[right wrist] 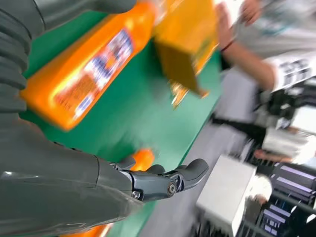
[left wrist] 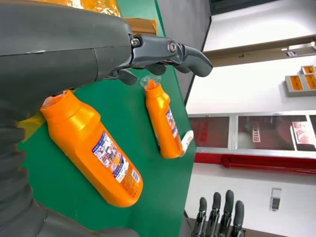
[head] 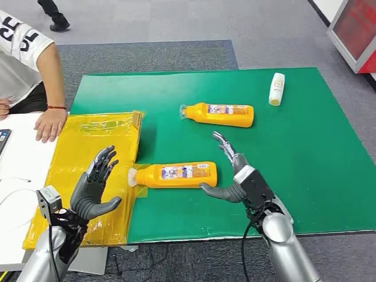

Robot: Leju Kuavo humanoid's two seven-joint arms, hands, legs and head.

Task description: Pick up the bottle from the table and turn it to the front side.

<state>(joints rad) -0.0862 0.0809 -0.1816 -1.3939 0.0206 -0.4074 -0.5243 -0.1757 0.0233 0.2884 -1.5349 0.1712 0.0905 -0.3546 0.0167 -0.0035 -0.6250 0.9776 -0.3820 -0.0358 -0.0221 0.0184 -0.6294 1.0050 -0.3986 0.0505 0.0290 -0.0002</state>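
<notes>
Small print (head: pixel 202 170) fills the base end of the label that faces up. I should expect the orange bottle's front label (head: pixel 177 175) to be hidden underneath until I turn the bottle.
An orange bottle (head: pixel 177 175) lies on its side on the green mat (head: pixel 301 164), label up, its white cap end toward the cardboard box; it takes up part of the left wrist view (left wrist: pixel 97 148) and the right wrist view (right wrist: pixel 82 69). My right hand (head: pixel 232 173) is open well above the table, fingers spread, holding nothing. My left hand (head: pixel 95 185) hovers open over the cardboard box, a short way from the cap. A second orange bottle (head: pixel 219 114) lies farther back (left wrist: pixel 164 123).
A small white bottle (head: pixel 277 89) lies at the mat's far right. A cardboard box wrapped in yellow tape (head: pixel 84 141) covers the mat's left side. A person's hand (head: pixel 49 124) rests on the white table at the left edge.
</notes>
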